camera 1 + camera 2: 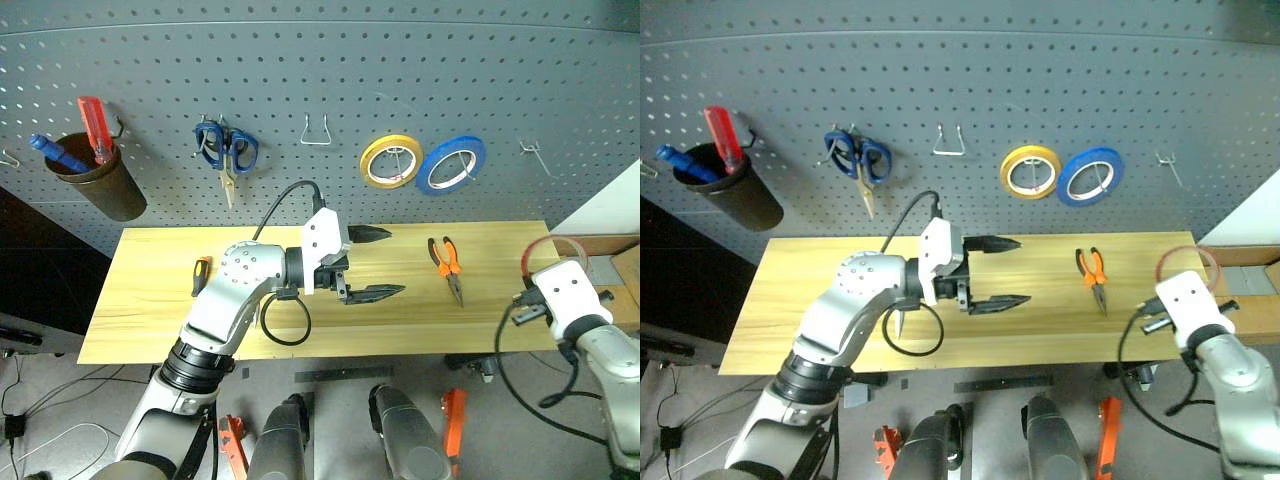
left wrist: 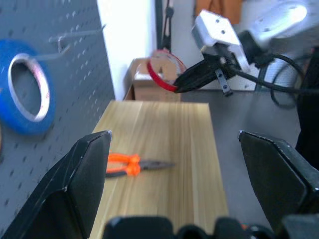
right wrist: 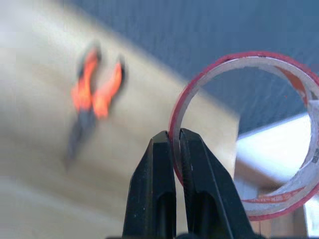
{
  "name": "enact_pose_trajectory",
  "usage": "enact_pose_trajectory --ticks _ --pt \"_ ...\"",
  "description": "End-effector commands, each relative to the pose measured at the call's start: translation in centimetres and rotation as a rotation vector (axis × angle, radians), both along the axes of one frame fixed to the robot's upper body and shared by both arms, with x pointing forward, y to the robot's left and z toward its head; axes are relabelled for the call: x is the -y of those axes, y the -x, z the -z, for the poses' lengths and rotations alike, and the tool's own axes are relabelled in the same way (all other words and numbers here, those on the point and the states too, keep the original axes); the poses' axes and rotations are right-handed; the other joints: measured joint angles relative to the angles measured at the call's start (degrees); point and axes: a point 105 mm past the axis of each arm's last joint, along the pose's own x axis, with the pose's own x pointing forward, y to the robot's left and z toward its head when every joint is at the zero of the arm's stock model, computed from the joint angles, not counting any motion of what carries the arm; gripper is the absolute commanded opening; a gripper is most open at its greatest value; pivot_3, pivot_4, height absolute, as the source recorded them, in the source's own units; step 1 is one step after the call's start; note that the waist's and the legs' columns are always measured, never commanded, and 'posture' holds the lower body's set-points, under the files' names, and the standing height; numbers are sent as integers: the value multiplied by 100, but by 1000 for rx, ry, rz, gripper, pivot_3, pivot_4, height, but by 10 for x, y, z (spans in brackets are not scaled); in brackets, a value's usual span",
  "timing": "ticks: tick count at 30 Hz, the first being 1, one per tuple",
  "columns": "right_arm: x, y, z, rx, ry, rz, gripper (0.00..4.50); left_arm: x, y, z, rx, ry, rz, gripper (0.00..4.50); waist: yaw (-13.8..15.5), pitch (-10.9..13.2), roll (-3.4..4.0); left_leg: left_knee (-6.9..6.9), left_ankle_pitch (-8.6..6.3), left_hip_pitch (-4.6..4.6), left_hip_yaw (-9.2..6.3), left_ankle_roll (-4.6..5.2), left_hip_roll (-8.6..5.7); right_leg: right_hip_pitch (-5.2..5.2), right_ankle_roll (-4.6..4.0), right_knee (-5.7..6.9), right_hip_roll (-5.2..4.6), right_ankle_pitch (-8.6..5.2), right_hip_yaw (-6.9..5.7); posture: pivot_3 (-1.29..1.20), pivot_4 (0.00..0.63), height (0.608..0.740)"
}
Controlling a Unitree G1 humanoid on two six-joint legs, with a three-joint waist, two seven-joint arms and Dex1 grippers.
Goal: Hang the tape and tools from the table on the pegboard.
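Note:
I should draw my left gripper back, as the pliers [image 1: 450,272] lie on my right gripper's side, and have that gripper take the pliers [image 1: 447,262] after hanging the tape.
The tape, a thin red ring [image 3: 249,129], is pinched by its rim in my right gripper [image 3: 177,149], which is shut on it past the right end of the table [image 1: 150,300]. The ring [image 1: 550,248] hangs in the air there. The orange-and-black-handled pliers [image 1: 447,262] lie flat on the table's right part. My left gripper [image 1: 395,262] stands open and empty above the middle of the table, pointing right towards the pliers [image 2: 130,165]. A slim dark and orange handle [image 1: 200,274] peeks out beside my left arm, mostly hidden. The pegboard [image 1: 320,70] rises behind the table.
On the pegboard hang blue-handled scissors [image 1: 225,148], a yellow roll [image 1: 390,162] and a blue roll [image 1: 450,165]. A bare wire hook [image 1: 317,132] sits between them, another hook [image 1: 533,152] at the far right. A brown cup [image 1: 100,175] with red and blue handles hangs left.

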Motion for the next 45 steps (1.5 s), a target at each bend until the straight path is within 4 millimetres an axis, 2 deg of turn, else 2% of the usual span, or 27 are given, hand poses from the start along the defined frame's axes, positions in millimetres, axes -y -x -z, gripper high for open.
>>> enact_pose_trajectory --ticks 1,3,6,12,16,19,22,26,29,33,38,45 --pt "-1 -14 -47 183 19 26 32 10 -1 -14 29 50 28 4387 -45 4 -4 4 3 -1 3 4 0 1 6 -3 -1 6 3 -243 340 740" --pt "4 -29 -61 228 -6 32 32 16 -4 -21 26 81 32 4387 -55 10 -13 19 6 -6 11 11 -3 1 10 -4 -3 17 11 -243 340 740" --pt "14 -52 -67 240 -73 45 32 23 -5 -24 51 82 47 4387 -52 12 -16 25 6 -11 9 13 -4 1 9 -6 0 19 5 -240 332 740" --pt "32 -89 -58 223 -271 61 32 27 -5 -23 57 87 48 4387 -47 13 -14 11 0 -17 8 23 -3 -2 -24 -9 -5 37 4 -223 329 740" --pt "33 -100 -53 224 -331 52 32 25 -6 -21 49 91 31 4387 -46 15 -12 9 -4 -22 9 29 0 -4 -24 -11 -16 37 5 -211 330 740" --pt "30 -100 -44 210 -370 42 32 21 -9 -19 40 93 9 4387 -45 15 -12 11 -4 -22 8 30 -1 -4 -23 -11 -21 37 5 -203 330 740" --pt "23 -88 -22 154 -391 63 641 15 -10 -13 -16 95 -3 4387 -42 15 -12 13 -4 -22 5 29 0 -4 -23 -7 -20 37 3 -202 329 740" --pt "5 -70 7 41 -428 78 1975 2 -15 2 -25 19 -22 4387 -41 16 -10 12 -4 -23 0 29 3 -5 -22 -6 -19 36 0 -220 332 740" --pt "-17 -56 27 -69 -491 80 3102 -20 -27 17 -13 -78 -75 4387 -72 17 -7 13 -4 -20 2 29 2 -9 -22 -1 -20 36 12 -225 333 740" --pt "-33 -56 51 -211 -501 122 4486 -47 -42 31 23 -196 -142 4387 -81 18 -5 13 -3 -13 6 27 11 -11 -12 -1 2 30 10 -224 333 740" --pt "-43 -86 68 -338 -586 208 4486 -70 -52 36 33 -263 -191 4387 -75 19 -5 21 0 -17 16 26 26 -14 -15 -3 1 33 13 -211 326 740" --pt "-36 -125 77 -392 -568 240 4486 -74 -53 37 43 -270 -206 4387 -42 19 -5 10 -2 -60 6 28 18 -54 -37 0 -9 45 -4 -176 316 740"
